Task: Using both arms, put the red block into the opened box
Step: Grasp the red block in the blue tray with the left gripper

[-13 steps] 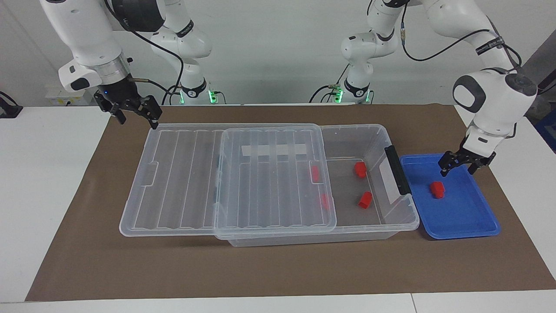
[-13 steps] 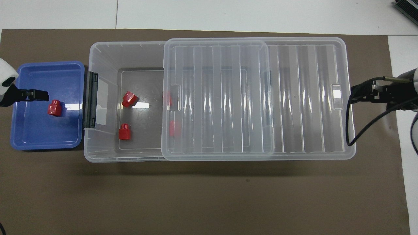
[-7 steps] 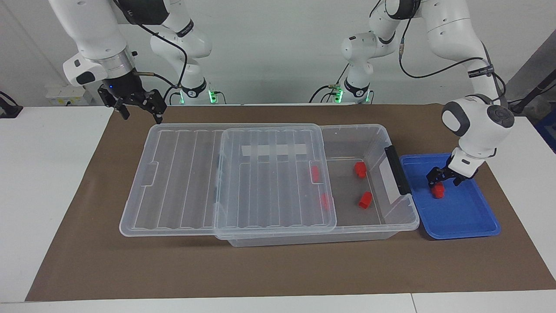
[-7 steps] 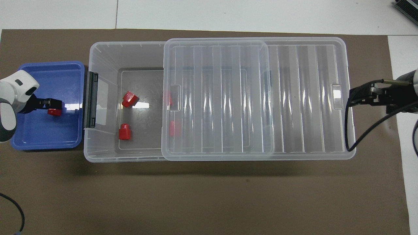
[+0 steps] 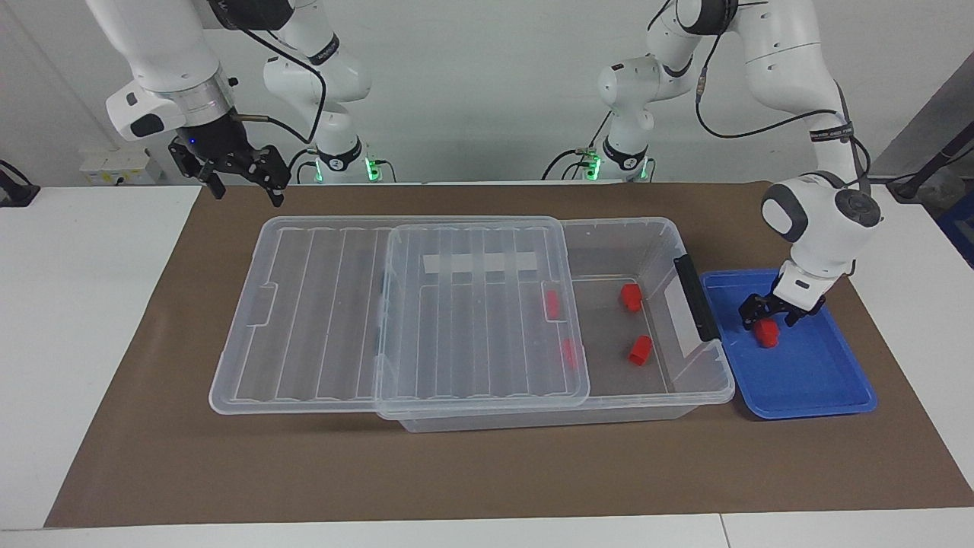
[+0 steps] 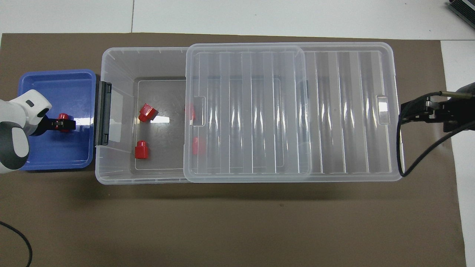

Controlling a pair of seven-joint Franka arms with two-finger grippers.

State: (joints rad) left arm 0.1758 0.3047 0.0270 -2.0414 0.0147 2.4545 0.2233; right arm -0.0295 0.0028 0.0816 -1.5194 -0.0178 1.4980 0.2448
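Note:
I expect the lid to slide straight shut when I push its far end, since the ribbed lid's long edges match up with the box's rims.
One red block lies in the blue tray. My left gripper is low in the tray, open, one finger on each side of this block. The clear box stands beside the tray, its black handle toward it. The ribbed lid is slid halfway off toward the right arm's end. Two red blocks lie on the uncovered floor, and two more show through the lid. My right gripper hangs open over the mat by the lid's end.
A brown mat covers the table under the box and the tray. White table shows past the mat at both ends. The right arm's black cable loops over the lid's corner.
My left gripper has come down into the tray, toward the box, and now straddles the red block. My right gripper has lifted and drawn back a little from the lid's end.

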